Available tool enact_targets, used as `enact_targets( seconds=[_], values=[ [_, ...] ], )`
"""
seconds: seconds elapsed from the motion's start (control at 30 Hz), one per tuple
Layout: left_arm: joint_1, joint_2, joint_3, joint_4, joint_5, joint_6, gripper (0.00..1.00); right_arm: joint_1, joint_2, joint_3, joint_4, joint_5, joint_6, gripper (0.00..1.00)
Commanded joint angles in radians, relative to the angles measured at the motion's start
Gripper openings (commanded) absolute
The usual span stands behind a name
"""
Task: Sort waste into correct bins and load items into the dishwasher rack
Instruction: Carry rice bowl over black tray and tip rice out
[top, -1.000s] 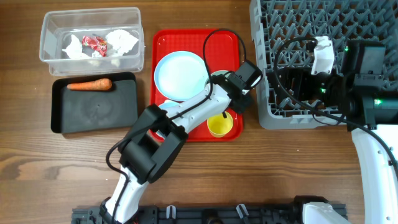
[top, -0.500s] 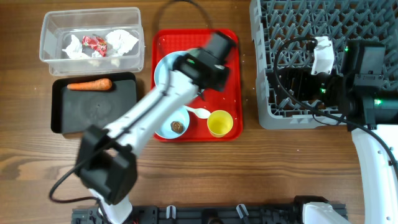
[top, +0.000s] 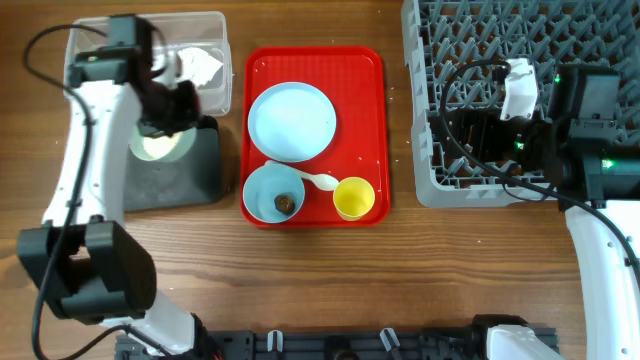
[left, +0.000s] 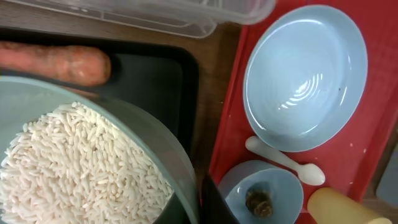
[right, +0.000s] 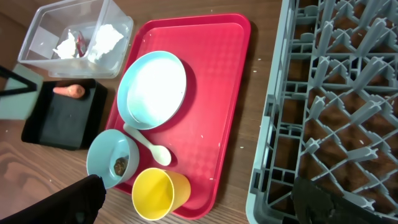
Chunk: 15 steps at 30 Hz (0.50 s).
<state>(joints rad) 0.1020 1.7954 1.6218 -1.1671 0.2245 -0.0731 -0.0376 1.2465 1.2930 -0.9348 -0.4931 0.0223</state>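
The upright bowl above the black tray is full of white rice (left: 81, 168), so the robot's left gripper should tilt the bowl and empty the rice into the tray (top: 180, 185) before loading.
My left gripper (left: 200, 202) is shut on the rim of a pale green bowl of white rice (left: 81, 162), held over the black tray (left: 155, 87) beside the orange carrot (left: 56, 62). In the overhead view this bowl (top: 160, 142) hides the carrot. On the red tray (top: 360, 90) lie the pale blue plate (top: 291, 121), a second bowl (top: 262, 190) with a brown lump (top: 284, 203), the white spoon (top: 315, 180) and the yellow cup (top: 353, 198). My right gripper (right: 205, 208) is open and empty, above the grey rack's (top: 500, 60) front left corner.
The clear tub (top: 215, 95) at the back left holds crumpled white napkins (top: 200, 65) and a red wrapper (right: 79, 38); my left arm crosses over it. Bare wooden table runs along the front.
My left arm has swung from the red tray to the far left, carrying the rice bowl to above the black tray. The right arm has not moved.
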Motion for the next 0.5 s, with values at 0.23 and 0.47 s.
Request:
enact_targets(
  seconds=[0.23,0.47],
  values=[
    [0.272,0.123,-0.094,-0.004,0.568,0.309,0.04,0.002,0.009,0.021,-0.005,0.006,0.007,0.99],
    [0.348,0.145,-0.187,0.000,0.835,0.413,0.04,0.002,0.009,0.021,-0.005,0.006,0.008,0.99]
  ],
)
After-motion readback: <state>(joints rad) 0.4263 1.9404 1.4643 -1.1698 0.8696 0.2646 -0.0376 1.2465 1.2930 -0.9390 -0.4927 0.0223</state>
